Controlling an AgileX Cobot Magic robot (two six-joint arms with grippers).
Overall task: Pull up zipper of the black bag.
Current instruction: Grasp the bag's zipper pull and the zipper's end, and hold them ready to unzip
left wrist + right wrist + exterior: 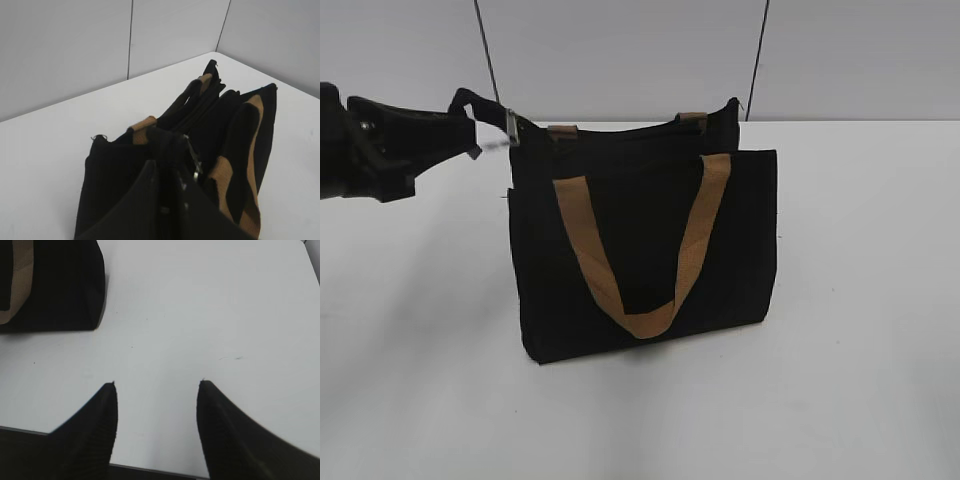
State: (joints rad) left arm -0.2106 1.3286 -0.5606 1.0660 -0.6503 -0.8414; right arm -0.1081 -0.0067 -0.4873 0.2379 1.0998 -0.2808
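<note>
The fabric end tab point(486, 107) of the zip track is the only part in my left gripper, so that gripper should hold the tab still while my right gripper takes the zipper point(512, 128).
The black bag point(640, 240) stands upright on the white table, its tan handle point(650, 320) hanging down the front. The zipper point(512, 125), a small silver slider, sits at the top left end of the bag's zip track. My left gripper point(470, 128) reaches in from the left and is shut on the black fabric end tab of the zip track, right beside the slider. In the left wrist view my left gripper point(170, 155) is closed on black fabric of the bag point(110, 175), and the zipper point(196, 169) glints just right of the fingers. My right gripper point(157, 385) is open and empty above the table.
The white table point(860, 350) runs all round the bag, with grey wall panels point(620, 50) behind it. In the right wrist view a lower corner of the bag point(60, 285) lies at the upper left, well away from the right fingers.
</note>
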